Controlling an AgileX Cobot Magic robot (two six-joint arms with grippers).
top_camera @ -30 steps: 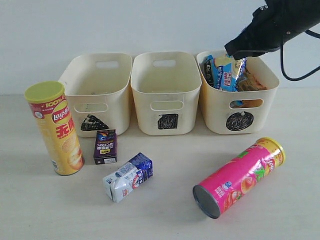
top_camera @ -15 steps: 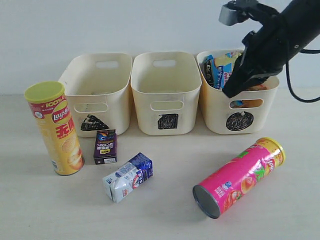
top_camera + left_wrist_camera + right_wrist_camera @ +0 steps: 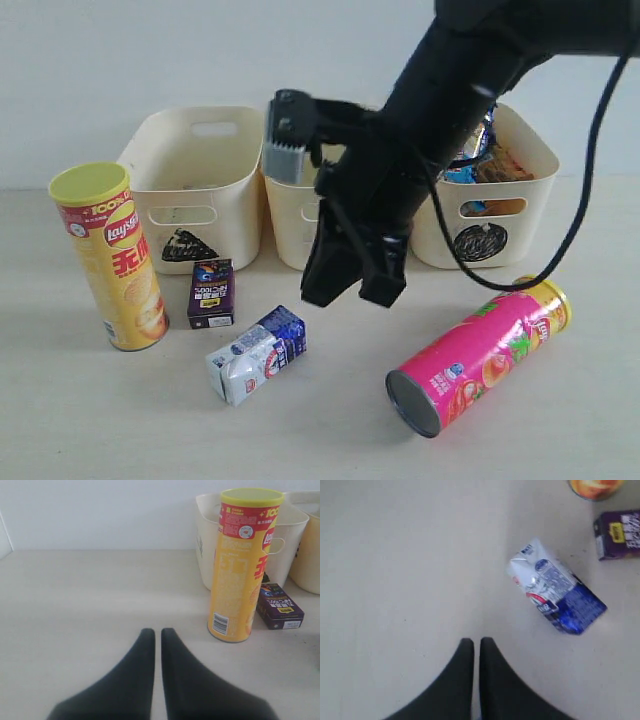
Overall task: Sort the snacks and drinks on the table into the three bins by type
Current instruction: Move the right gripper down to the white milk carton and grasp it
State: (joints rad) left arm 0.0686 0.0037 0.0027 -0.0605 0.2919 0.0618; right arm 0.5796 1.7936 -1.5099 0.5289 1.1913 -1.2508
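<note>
The robot's right gripper should keep moving toward the blue half (image 3: 283,333) and open its closed fingers on the way, until they are on both sides of that half, because the white and blue carton (image 3: 257,355) lies clear of the purple carton.
My right gripper (image 3: 352,295) (image 3: 476,641) is shut and empty. It hangs over the table (image 3: 330,420) in front of the square bin (image 3: 285,220), right of the white and blue carton (image 3: 257,355) (image 3: 555,594), which lies on its side. The purple carton (image 3: 211,293) (image 3: 619,534) lies flat beside the upright yellow Lay's tube (image 3: 110,260) (image 3: 245,565). Further right lies the pink tube (image 3: 480,355). Both foil bags (image 3: 478,165) sit in the circle bin (image 3: 480,240), partly behind the arm. My left gripper (image 3: 157,630) is shut, low over bare table short of the yellow tube.
The triangle bin (image 3: 150,160) stands behind the yellow tube and the purple carton (image 3: 279,613). My right arm and its cable (image 3: 585,200) cross in front of the square and circle bins. A pale wall rises behind the bins.
My right arm has swung from above the circle bin down and to the left, and now hangs in front of the square bin near the white and blue carton. Nothing else moved.
</note>
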